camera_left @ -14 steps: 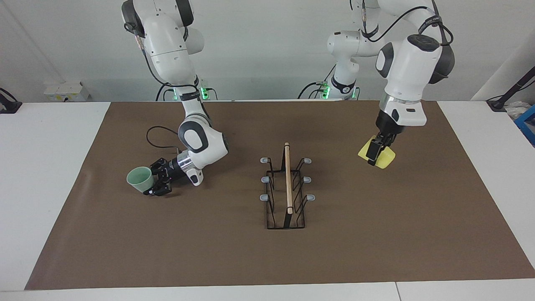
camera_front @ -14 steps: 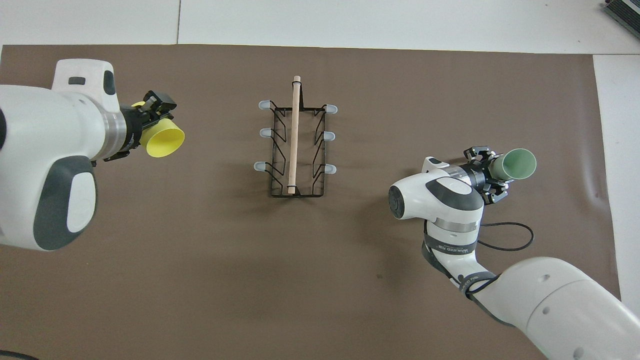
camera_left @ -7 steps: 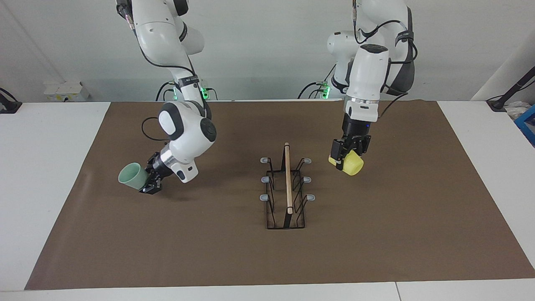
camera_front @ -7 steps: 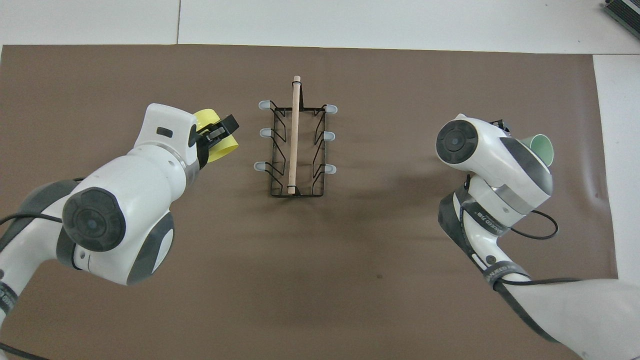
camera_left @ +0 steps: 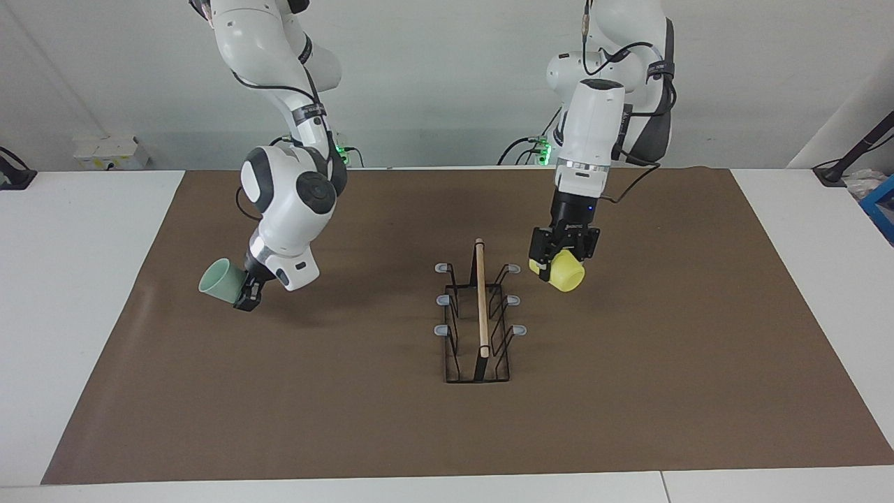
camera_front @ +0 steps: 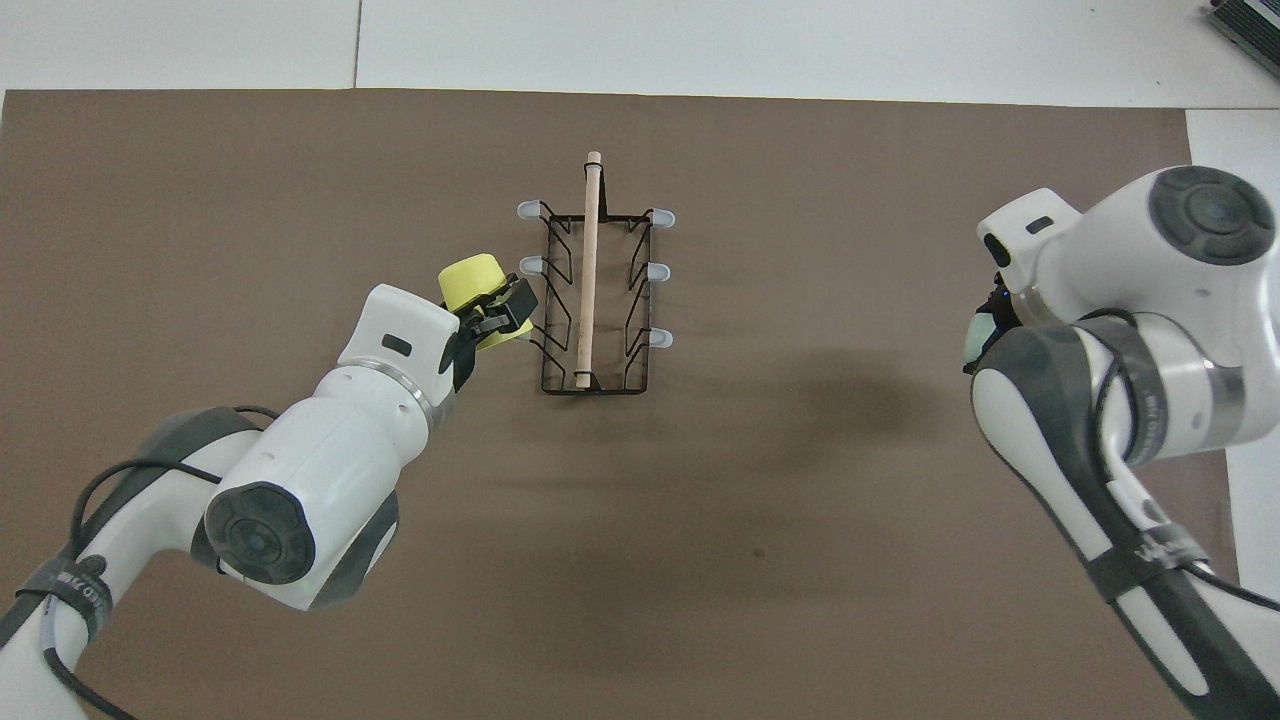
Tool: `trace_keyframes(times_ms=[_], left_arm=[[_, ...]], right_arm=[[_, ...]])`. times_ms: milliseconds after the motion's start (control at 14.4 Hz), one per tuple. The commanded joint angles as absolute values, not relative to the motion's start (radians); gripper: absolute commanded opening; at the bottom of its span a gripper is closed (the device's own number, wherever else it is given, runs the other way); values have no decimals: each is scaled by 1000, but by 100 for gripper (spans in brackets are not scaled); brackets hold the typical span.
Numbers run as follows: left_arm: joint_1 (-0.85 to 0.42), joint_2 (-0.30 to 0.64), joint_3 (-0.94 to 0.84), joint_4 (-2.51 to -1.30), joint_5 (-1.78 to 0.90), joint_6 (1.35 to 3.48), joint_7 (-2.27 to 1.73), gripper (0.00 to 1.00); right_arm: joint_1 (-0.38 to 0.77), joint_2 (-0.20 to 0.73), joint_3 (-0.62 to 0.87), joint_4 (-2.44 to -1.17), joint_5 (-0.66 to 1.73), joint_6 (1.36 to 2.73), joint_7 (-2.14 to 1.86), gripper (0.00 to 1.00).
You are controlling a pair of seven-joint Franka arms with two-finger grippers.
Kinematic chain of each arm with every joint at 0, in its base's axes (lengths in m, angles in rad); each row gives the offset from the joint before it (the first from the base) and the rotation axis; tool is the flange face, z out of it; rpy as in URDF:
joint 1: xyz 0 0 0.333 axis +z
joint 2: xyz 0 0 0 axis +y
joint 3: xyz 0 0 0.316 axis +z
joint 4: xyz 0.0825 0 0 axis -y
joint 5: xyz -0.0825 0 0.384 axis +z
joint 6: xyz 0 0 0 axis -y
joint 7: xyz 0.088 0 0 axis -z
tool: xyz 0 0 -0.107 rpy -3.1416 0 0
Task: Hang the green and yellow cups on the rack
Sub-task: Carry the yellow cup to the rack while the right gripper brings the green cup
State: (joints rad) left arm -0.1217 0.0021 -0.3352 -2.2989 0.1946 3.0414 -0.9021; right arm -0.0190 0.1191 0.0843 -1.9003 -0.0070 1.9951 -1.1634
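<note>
The yellow cup [camera_left: 567,272] leans outside the rack's peg [camera_left: 513,268] nearest the robot's arms, so the robot's left gripper should turn the cup's base upward and bring the cup in over that peg.
The black wire rack [camera_left: 480,318] with a wooden dowel on top stands mid-table; it also shows in the overhead view [camera_front: 590,290]. My left gripper [camera_left: 560,260] is shut on the yellow cup [camera_left: 564,274] and holds it tilted in the air, close beside the rack's prongs on the left arm's side. In the overhead view the yellow cup [camera_front: 470,283] and left gripper [camera_front: 497,315] overlap those prongs. My right gripper [camera_left: 246,297] is shut on the green cup [camera_left: 219,280], held on its side above the mat toward the right arm's end. Only a sliver of the green cup [camera_front: 977,338] shows from overhead.
A brown mat [camera_left: 349,419] covers most of the white table [camera_left: 91,279]. All six grey-tipped prongs of the rack are bare. A blue object [camera_left: 881,206] lies at the table edge past the left arm's end.
My left arm swung the yellow cup in from the left arm's end to right beside the rack. My right arm lifted and turned, keeping the green cup over about the same spot.
</note>
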Motion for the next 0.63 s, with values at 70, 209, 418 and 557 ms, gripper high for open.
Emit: trace_keyframes(times_ms=[70,209,418,557], left_arm=[[-109,0,-350,-2316,225,3076,-904,0],[-78,31,-348,-2274,280,3073,-903,0],[-66,50,-350,-2261,287,3074,-904,0],[-67,73,-351,-2243,288,3076,-905,0]], right_arm=[[-89,42,95,-1940,419,2045,-1317,0],[-115,22,94,-1974,671,2045,-1411,0],[-110,-29,94,-2043,950,2042,-1580,0],[-106,-58,94,-2097,1061,2051,-1673,0]])
